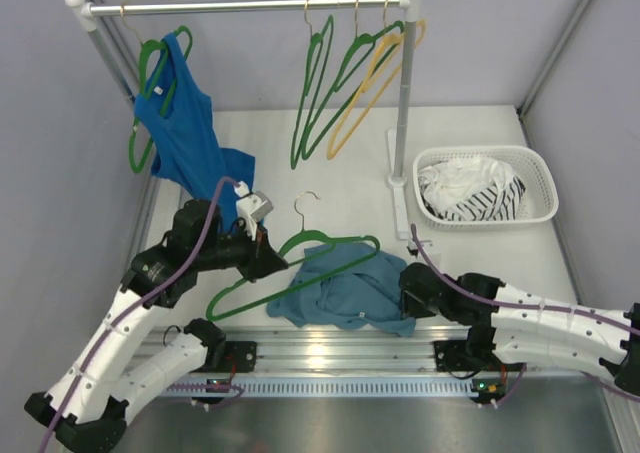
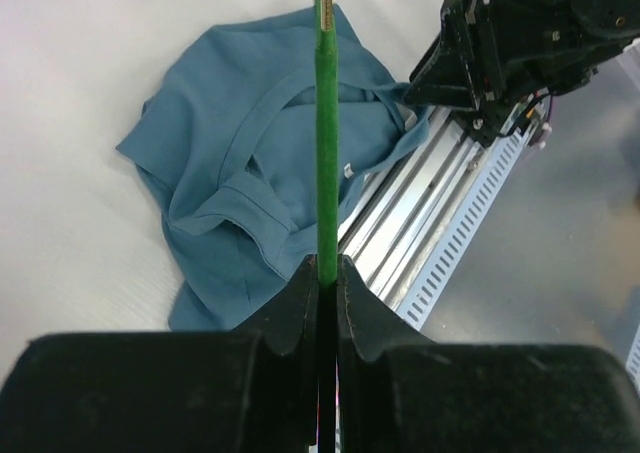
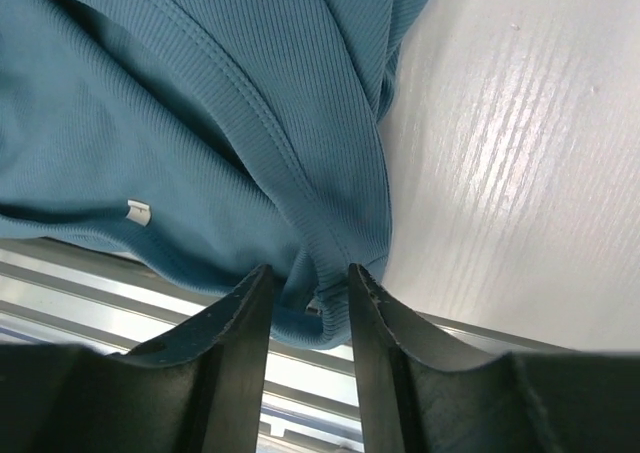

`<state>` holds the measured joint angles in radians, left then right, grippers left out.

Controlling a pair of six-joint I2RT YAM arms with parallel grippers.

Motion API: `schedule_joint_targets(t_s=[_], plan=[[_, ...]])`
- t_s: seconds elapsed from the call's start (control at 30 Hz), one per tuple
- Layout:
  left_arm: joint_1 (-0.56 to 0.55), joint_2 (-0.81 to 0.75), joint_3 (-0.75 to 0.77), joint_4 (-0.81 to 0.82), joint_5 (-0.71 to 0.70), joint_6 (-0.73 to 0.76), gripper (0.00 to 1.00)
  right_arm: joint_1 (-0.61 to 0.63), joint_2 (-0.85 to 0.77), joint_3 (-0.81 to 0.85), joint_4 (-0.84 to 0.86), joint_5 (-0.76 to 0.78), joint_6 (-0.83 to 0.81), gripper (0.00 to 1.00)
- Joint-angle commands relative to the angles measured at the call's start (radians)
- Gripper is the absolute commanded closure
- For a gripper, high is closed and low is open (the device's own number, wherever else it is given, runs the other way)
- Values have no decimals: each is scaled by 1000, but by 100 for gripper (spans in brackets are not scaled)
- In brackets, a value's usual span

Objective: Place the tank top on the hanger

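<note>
The tank top's strap is folded down and loose in my right gripper's open fingers. Next, I pinch it and lift it so I can guide in the hanger's end.
The teal-blue tank top lies crumpled on the white table near the front edge. It also shows in the left wrist view and the right wrist view. The green hanger lies tilted over the top's left part, its metal hook pointing away. My left gripper is shut on the hanger's thin green bar, seen in its own view. My right gripper is at the top's right edge. Its jaws stand apart with the top's shoulder strap between them.
A clothes rack bar at the back holds a royal-blue tank top on a green hanger, more green hangers and a yellow one. Its right post stands beside a white basket of white-and-striped cloth. An aluminium rail runs along the near edge.
</note>
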<state>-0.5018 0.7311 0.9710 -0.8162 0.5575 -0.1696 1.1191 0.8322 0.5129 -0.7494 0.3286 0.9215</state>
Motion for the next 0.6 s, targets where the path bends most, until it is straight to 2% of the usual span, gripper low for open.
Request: schedule_joint_targets(t_s=[0.0, 0.13, 0.17, 0.3, 0.33, 0.47, 0.57], plan=[[-84, 25, 43, 35, -56, 24, 100, 8, 1, -5, 19, -10, 17, 65], [-176, 63, 75, 5, -73, 39, 100, 8, -5, -1, 13, -2, 23, 78], [-196, 77, 80, -1, -70, 42, 100, 8, -8, 1, 12, 1, 27, 83], [-234, 106, 106, -26, -90, 65, 100, 8, -24, 27, -7, 27, 39, 92], [-238, 113, 121, -41, -90, 70, 100, 8, -28, 33, -13, 30, 37, 92], [-253, 139, 147, -58, -85, 85, 100, 8, -28, 53, -53, 32, 23, 77], [-257, 155, 159, -69, -79, 91, 100, 8, -39, 41, -56, 27, 22, 71]])
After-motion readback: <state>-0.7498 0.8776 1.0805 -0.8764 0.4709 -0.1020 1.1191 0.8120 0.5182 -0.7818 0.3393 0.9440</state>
